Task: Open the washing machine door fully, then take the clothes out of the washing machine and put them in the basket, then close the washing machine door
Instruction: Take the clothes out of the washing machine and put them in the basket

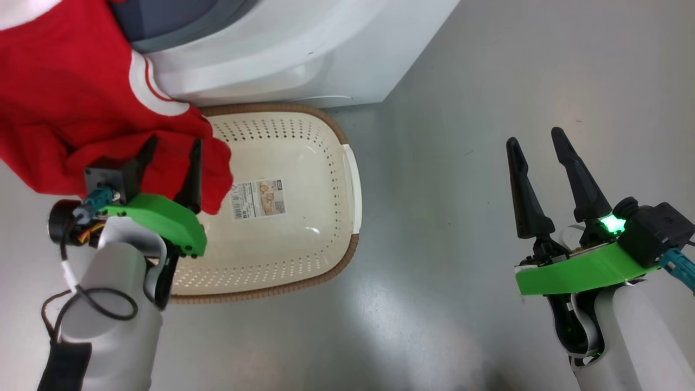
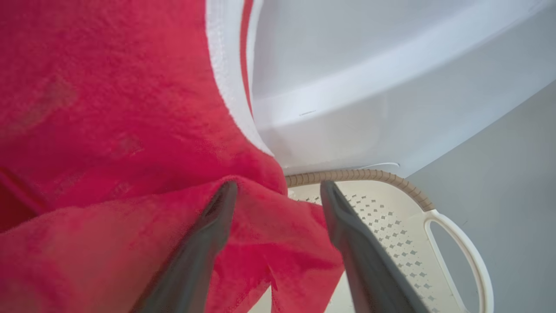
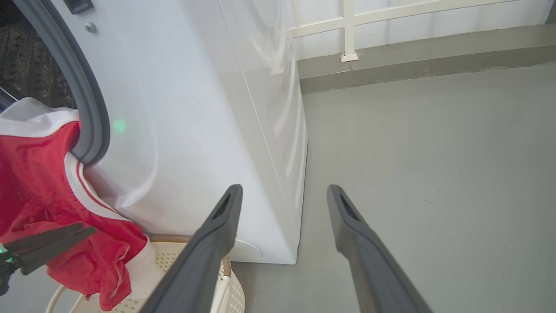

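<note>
I expect the rest of the clothes [image 1: 68,88] to swing after the clothes' lower fold [image 1: 216,170] and crumple inside when I pull, because that fold hangs loose over the basket.
The red clothes [image 1: 70,98] with white trim hang out of the washing machine [image 1: 304,49] opening, down its white front onto the far left corner of the cream basket [image 1: 326,239]. My left gripper [image 1: 174,141] is open, its two dark fingers spread on either side of the lower fold of the clothes [image 2: 108,130]; the cloth hangs loose between them. Far to the right, above bare floor, my right gripper [image 1: 535,137] stands open and holds nothing. The washing machine door is out of view.
The basket sits on the grey floor right against the machine's front, a sticker [image 1: 259,199] on its bottom. The grey gasket [image 3: 87,108] and the steel drum [image 3: 30,65] show past the clothes [image 3: 39,187]. A low kerb and a white railing [image 3: 347,26] stand behind the machine.
</note>
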Controlling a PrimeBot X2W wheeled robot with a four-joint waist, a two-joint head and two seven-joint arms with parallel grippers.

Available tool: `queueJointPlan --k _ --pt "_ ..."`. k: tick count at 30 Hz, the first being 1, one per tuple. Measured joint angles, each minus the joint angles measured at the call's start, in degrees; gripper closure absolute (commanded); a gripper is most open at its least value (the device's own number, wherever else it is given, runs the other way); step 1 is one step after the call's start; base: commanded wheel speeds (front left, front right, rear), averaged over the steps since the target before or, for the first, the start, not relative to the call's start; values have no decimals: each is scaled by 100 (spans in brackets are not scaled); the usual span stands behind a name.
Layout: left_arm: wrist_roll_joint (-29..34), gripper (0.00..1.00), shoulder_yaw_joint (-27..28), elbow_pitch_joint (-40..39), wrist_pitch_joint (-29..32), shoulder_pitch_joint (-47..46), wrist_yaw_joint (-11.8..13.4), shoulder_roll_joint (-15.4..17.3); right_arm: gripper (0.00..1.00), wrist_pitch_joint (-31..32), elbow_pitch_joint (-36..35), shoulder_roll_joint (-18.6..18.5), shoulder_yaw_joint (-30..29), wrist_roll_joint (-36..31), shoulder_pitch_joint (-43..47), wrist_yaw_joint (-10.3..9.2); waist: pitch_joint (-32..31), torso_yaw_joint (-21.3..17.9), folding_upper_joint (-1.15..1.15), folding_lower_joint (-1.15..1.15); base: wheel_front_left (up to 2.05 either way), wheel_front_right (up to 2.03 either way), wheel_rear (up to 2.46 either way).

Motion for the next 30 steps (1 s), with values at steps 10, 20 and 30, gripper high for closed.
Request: queueJointPlan --k 10,20,30 --pt "-13 0 197 -980 0 591 0 -43 0 0 35 -1 -48 -73 44 0 -187 104 0 0 0 0 0" --pt "-29 0 546 -2090 -1 1180 0 -88 0 0 67 -2 -129 -159 146 0 -403 241 0 0 0 0 0" --pt "-51 0 837 -3110 -1 1965 0 -113 0 0 86 -2 -171 -310 375 0 -639 343 0 0 0 0 0"
